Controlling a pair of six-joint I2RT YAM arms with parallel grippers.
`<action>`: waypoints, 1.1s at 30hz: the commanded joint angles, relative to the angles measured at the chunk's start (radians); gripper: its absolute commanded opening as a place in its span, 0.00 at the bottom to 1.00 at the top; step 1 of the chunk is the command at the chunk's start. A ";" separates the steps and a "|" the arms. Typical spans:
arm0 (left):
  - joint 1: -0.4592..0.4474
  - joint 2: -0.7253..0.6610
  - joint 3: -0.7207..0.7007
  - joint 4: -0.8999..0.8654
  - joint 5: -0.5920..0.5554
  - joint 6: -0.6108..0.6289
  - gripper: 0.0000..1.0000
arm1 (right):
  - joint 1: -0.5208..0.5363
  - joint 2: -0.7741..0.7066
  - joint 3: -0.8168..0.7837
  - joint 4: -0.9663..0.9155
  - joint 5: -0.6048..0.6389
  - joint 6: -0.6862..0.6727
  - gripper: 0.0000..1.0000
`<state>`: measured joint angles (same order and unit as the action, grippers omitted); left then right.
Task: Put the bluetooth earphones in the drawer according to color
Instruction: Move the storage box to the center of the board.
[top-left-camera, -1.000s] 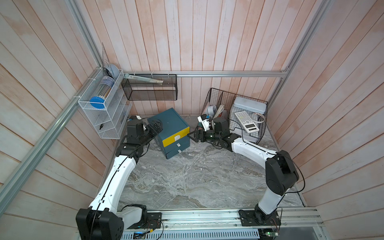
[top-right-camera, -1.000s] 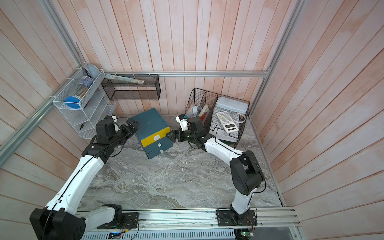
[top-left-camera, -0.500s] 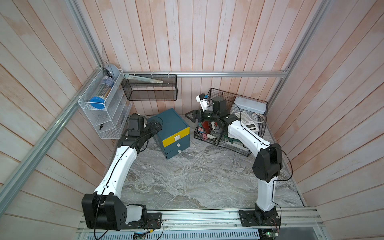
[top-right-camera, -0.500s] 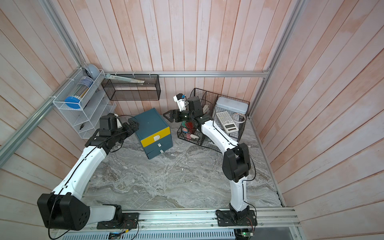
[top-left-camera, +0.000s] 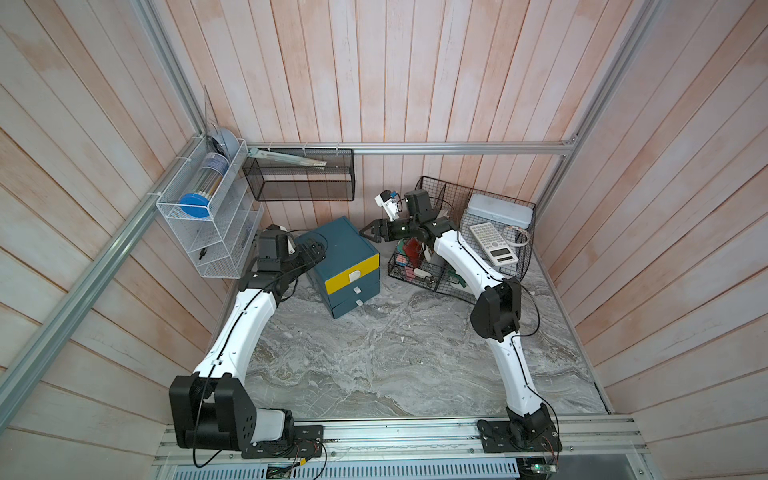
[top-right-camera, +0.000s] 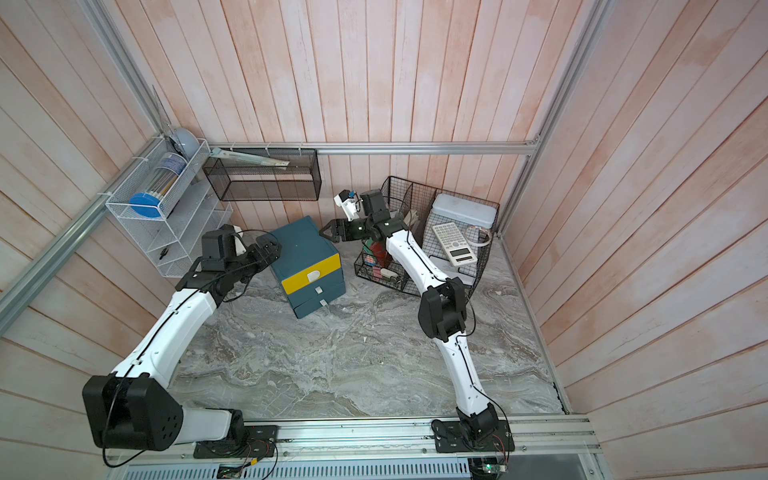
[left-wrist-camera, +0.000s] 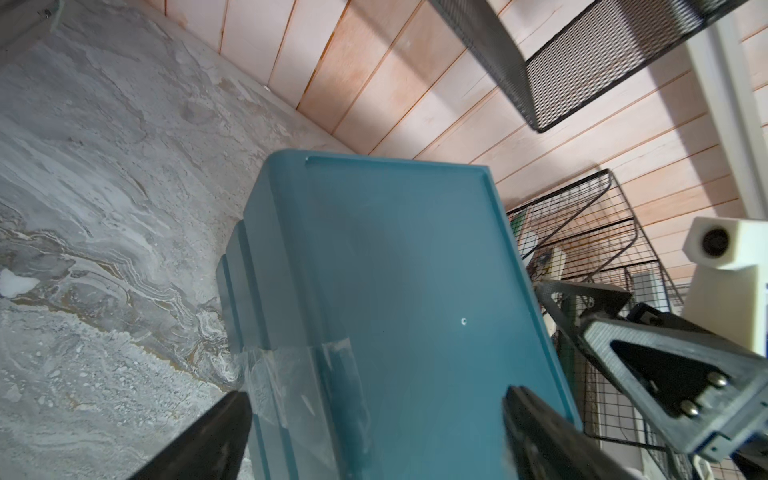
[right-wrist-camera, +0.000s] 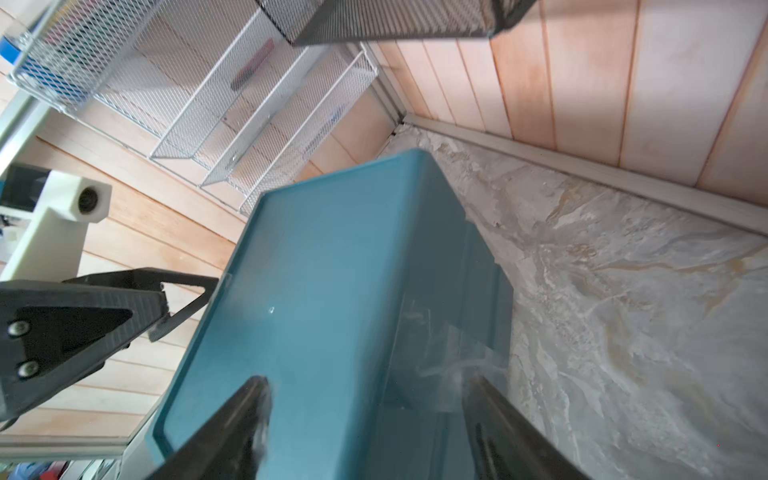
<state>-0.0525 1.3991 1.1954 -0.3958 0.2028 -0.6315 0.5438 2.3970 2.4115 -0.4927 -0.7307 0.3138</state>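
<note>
My left gripper and my right gripper should pull the teal chest forward and square before they open a drawer, because the chest stands slanted (top-left-camera: 342, 244) near the back wall.
The drawer (top-left-camera: 340, 266) is a teal chest with a yellow top front and two teal fronts, all shut, standing at the back of the marble floor. My left gripper (top-left-camera: 312, 249) is open at its rear left corner. In the left wrist view its jaws (left-wrist-camera: 374, 407) straddle the edge between the chest's top (left-wrist-camera: 395, 291) and side. My right gripper (top-left-camera: 369, 232) is open at the rear right corner. Its jaws (right-wrist-camera: 370, 386) straddle the chest's (right-wrist-camera: 332, 291) other top edge. Both top views show the chest (top-right-camera: 307, 253) between the two grippers. No bluetooth earphones are in view.
A black wire basket (top-left-camera: 519, 266) behind the right arm holds a calculator (top-left-camera: 494, 243), a white box (top-left-camera: 498, 210) and small clutter. A white mesh shelf (top-left-camera: 208, 232) hangs on the left wall. A black mesh tray (top-left-camera: 299, 183) hangs on the back wall above the chest.
The right gripper has risen from beside the yellow drawer front and moved back to the chest's rear right corner. The left gripper has edged closer to the chest.
</note>
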 joint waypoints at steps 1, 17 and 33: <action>0.005 0.023 -0.033 0.027 0.061 -0.003 0.97 | 0.041 0.000 0.005 -0.107 -0.060 -0.051 0.75; -0.051 -0.181 -0.200 0.049 0.175 -0.047 0.73 | 0.152 -0.550 -0.907 0.452 0.010 0.077 0.63; -0.305 -0.302 -0.283 0.033 0.127 -0.114 0.74 | 0.174 -0.921 -1.437 0.659 0.123 0.195 0.64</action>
<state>-0.2806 1.1091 0.9215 -0.4267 0.1856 -0.6941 0.6670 1.5017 1.0271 0.1143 -0.5644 0.4873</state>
